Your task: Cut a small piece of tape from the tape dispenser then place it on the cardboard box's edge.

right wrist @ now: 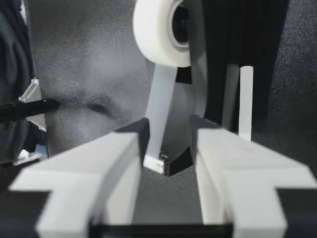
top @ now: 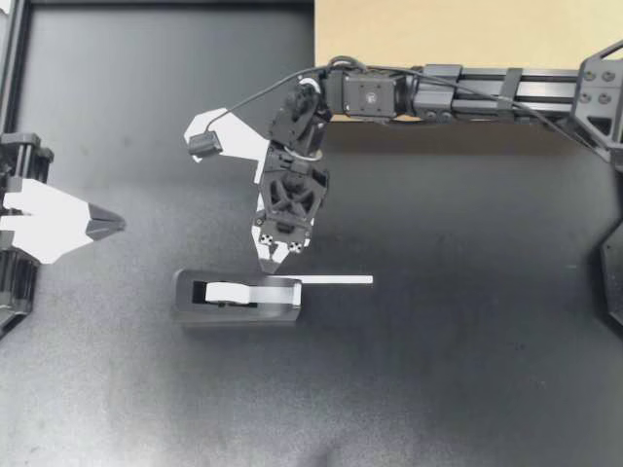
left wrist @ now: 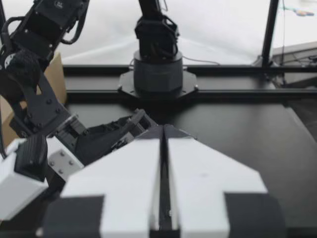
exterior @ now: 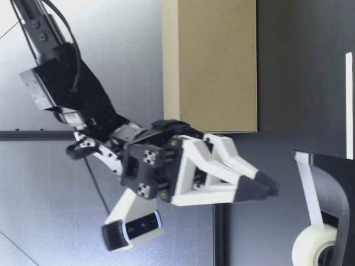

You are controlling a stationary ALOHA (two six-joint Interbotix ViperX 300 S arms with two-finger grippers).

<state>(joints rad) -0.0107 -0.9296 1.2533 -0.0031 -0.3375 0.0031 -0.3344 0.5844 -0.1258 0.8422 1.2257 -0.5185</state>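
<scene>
The tape will pull out and tear off at the cutter end (top: 297, 294) when the robot pulls, because the tape band (top: 274, 294) runs there from the white roll.
The black tape dispenser (top: 237, 297) lies on the dark table with its white roll (right wrist: 161, 32) inside. A separate white strip stretches past its cutter end along the table, just behind it. My right gripper (top: 275, 261) points down just behind the dispenser, open, with nothing held. In the right wrist view its fingers (right wrist: 114, 163) straddle the tape band (right wrist: 161, 104) that runs to the cutter without touching it. The cardboard box (top: 467, 34) stands at the back right. My left gripper (top: 117, 224) rests shut and empty at the left edge.
The right arm (top: 487, 92) spans the back of the table in front of the box. In the low view my right gripper (exterior: 269, 188) hovers above the dispenser (exterior: 327, 205), with the box (exterior: 211, 66) behind. Dark table surface lies in front of the dispenser.
</scene>
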